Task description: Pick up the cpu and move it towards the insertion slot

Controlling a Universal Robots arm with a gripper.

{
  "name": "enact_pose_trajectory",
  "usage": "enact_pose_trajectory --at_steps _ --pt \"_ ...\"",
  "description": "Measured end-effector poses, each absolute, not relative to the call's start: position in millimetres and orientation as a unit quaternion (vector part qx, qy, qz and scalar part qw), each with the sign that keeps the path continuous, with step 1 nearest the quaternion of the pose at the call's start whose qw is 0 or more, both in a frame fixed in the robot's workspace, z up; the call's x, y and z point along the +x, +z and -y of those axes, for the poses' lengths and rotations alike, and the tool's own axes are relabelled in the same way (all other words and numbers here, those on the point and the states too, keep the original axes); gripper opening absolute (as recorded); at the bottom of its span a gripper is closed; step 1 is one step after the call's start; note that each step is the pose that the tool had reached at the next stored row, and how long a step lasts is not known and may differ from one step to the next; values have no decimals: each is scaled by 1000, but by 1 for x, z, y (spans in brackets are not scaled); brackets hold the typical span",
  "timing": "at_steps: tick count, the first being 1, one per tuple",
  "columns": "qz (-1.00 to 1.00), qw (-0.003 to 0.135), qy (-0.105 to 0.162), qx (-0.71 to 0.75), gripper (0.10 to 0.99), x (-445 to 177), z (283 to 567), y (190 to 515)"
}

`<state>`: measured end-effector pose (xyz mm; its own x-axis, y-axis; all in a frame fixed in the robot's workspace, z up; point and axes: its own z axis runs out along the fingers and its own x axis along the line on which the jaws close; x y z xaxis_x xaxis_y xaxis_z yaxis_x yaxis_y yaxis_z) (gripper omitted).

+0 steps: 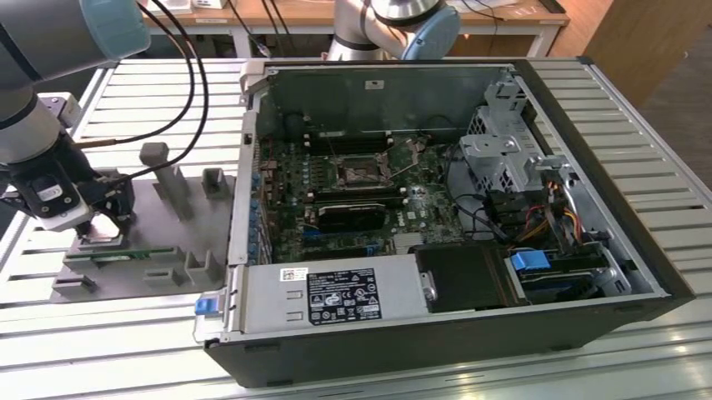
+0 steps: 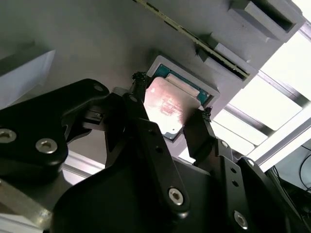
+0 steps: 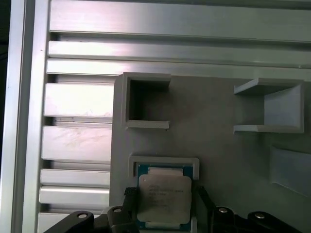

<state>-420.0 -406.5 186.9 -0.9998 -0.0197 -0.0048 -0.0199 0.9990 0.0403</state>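
I expect the cpu (image 3: 164,198) to come straight out and leave the tray behind when I lift, because the shallow frame (image 3: 164,160) leaves the cpu's top and sides open.
The cpu (image 3: 164,196), a flat square chip with a silvery top, lies in a shallow framed recess of the grey plastic fixture tray (image 1: 167,225). In both wrist views my gripper (image 3: 164,194) hangs right over it. One black finger (image 2: 137,92) stands beside one edge of the cpu (image 2: 167,104) and the other finger beside the opposite edge, with a thin gap on each side. The gripper (image 1: 98,229) is open and low over the tray at the exterior view's left. The insertion slot (image 1: 358,173), a silvery frame with a dark centre, sits on the motherboard inside the open case.
The open computer case (image 1: 623,167) lies to the exterior view's right of the tray, its metal wall (image 1: 247,167) between the two. Upright grey blocks (image 1: 156,162) rise from the tray. Black cables (image 1: 189,75) trail from my arm. A second arm's base (image 1: 406,25) stands behind the case.
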Motion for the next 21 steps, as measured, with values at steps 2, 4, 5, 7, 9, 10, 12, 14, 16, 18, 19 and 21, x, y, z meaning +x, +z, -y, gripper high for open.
enact_pose_trajectory --at_steps 2,4,5,7,9,10,12,14,16,18,19,21 --pt "-1000 2 20 -10 588 -420 406 186" --pt "-1000 2 20 -10 588 -421 406 186" --pt "-1000 2 20 -10 588 -421 406 186" --pt "-1000 2 20 -10 588 -421 406 184" --pt "-1000 2 20 -10 588 -421 406 183" --pt "-1000 2 20 -10 588 -421 406 182" --pt "-1000 2 20 -10 588 -421 406 182" --pt "-1000 2 20 -10 588 -421 406 182" --pt "-1000 2 20 -10 588 -421 406 182" --pt "-1000 2 20 -10 573 -421 406 182" --pt "-1000 2 20 -10 541 -421 406 182" --pt "-1000 2 20 -10 541 -421 406 182"
